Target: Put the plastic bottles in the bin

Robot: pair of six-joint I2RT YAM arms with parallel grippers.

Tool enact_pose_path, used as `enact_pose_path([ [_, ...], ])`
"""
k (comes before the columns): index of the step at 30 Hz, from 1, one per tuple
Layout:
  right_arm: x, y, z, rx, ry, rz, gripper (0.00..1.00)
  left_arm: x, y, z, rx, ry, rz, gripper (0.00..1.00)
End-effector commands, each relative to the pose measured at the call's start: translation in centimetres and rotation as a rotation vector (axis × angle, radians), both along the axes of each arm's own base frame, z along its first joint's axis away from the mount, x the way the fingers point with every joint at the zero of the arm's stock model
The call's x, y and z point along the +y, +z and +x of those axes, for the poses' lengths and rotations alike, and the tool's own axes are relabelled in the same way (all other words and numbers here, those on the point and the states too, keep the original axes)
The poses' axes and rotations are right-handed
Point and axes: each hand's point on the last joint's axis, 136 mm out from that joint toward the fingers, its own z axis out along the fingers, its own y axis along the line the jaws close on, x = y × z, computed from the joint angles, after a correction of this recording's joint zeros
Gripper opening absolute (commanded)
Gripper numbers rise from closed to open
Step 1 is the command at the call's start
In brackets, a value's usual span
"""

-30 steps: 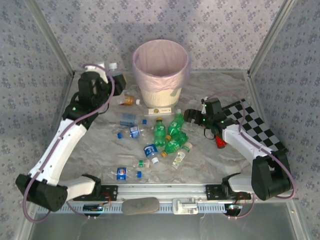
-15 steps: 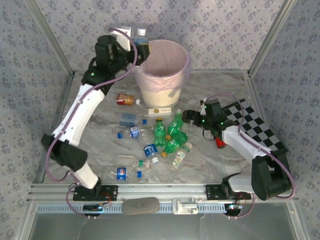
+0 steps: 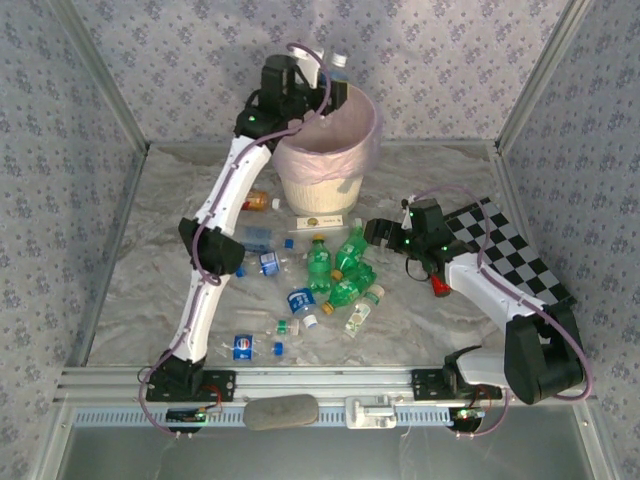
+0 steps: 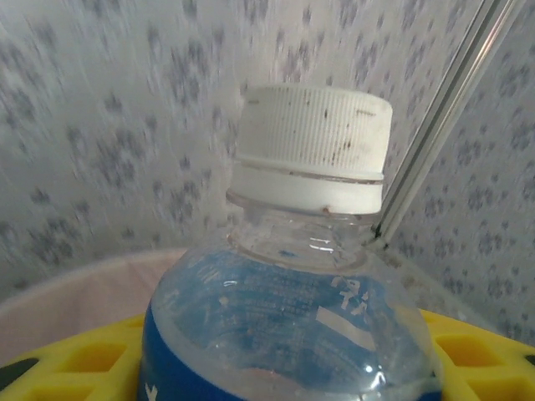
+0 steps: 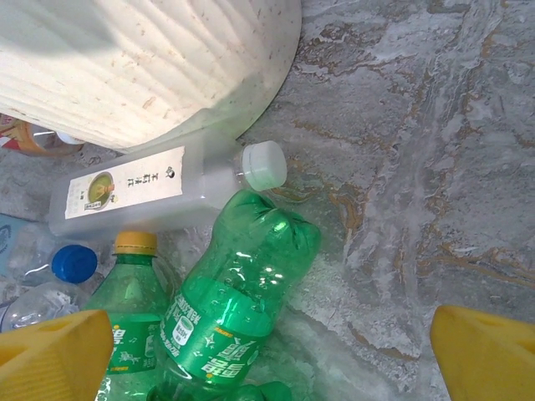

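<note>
My left gripper next lowers straight down at the bin's opening (image 3: 343,128) and lets go of the bottle there, as it has the blue-labelled bottle (image 3: 338,72) upright between its fingers and above the bin's rim.
My left gripper (image 3: 322,82) is raised over the far left rim of the bin (image 3: 322,185), shut on a clear plastic bottle (image 3: 337,63) with a blue label and white cap. In the left wrist view that bottle (image 4: 292,284) stands upright between my yellow fingers (image 4: 67,355), with the pink liner behind it. More plastic bottles lie on the table: green ones (image 3: 319,263), clear blue-labelled ones (image 3: 300,300) and an orange one (image 3: 258,202). My right gripper (image 3: 374,233) is open low beside the green pile, with nothing between its fingertips (image 5: 50,359).
A flat white bottle (image 5: 125,190) with a white cap lies against the bin's base (image 5: 142,75). Clear bottles with blue caps (image 3: 278,348) are scattered in front of the bin. A checkerboard (image 3: 505,250) and a red object (image 3: 440,286) sit on the right. Patterned walls enclose the table.
My left arm has swung up and to the right from the table's far left, carrying the clear bottle to the bin's rim. The right arm has stayed put.
</note>
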Motion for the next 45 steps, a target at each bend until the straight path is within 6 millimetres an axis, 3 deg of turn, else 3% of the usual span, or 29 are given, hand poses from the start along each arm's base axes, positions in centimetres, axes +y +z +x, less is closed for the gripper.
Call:
enact_pose_path([
  [1,-0.5,1.0,0.4,-0.033,-0.012,-0.025,0.99,0.0,-0.4,0.0,-0.003,0.005,0.025,0.41],
  [8,-0.6,0.7,0.4,-0.022,-0.008,-0.025,0.99,-0.8,-4.8,0.9,0.047,0.021,0.1,0.44],
  [15,-0.3,0.8,0.7,-0.019,-0.002,-0.019,0.99,-0.8,-5.4,1.2,0.051,0.036,0.109,0.53],
  [20,-0.3,1.1,0.8,-0.019,-0.004,-0.016,0.99,-0.7,-4.5,1.1,0.042,0.036,0.093,0.8],
  [26,-0.2,1.0,0.7,-0.013,-0.008,-0.013,0.99,-0.5,-1.7,-0.5,0.027,0.014,0.063,0.96],
  [36,-0.1,0.6,0.8,0.007,-0.032,-0.008,0.99,0.2,4.0,-6.1,-0.009,-0.036,0.095,1.0],
  [41,0.1,0.3,0.9,0.021,-0.034,-0.002,0.99,1.9,4.4,-7.9,-0.014,-0.017,0.149,1.0],
  [45,0.1,-0.1,0.9,0.03,-0.034,-0.005,0.99,4.3,3.4,-8.8,-0.007,0.058,0.194,1.0],
])
